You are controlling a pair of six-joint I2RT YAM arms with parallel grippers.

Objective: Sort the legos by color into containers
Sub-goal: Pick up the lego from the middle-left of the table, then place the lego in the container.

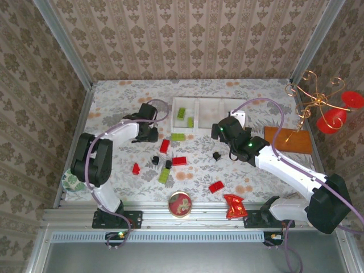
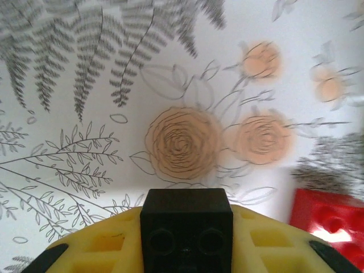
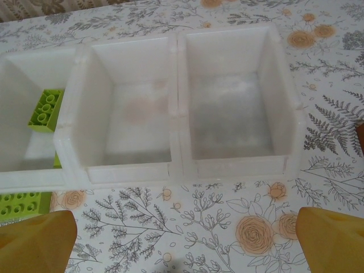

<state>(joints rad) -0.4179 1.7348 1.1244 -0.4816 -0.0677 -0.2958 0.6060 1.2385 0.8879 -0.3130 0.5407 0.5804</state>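
Observation:
My left gripper should keep carrying the black lego toward the tray's empty middle compartment [image 1: 209,115] and let it go inside, as the green legos [image 1: 181,113] are in their own compartment.
My left gripper [image 1: 149,135] is shut on a small black lego [image 2: 186,230], held between the yellow fingers [image 2: 108,247] just above the flowered cloth. A red lego [image 2: 327,219] lies to its right. The white three-compartment containers tray [image 1: 211,116] sits at the back centre. Two green legos [image 1: 181,112] lie in its left compartment [image 3: 46,108]; the middle and right ones are bare. My right gripper [image 3: 185,250] is open with nothing between its fingers, high in front of the tray [image 3: 176,108]. Loose red [image 1: 180,161], green [image 1: 164,176] and black [image 1: 216,155] legos lie mid-table.
An orange board [image 1: 288,140] lies at the right. A red wrapper [image 1: 234,206] and a round red-topped tin [image 1: 180,203] sit at the near edge. A gold wire ornament with red shades hangs at the back right. Patterned walls enclose the table.

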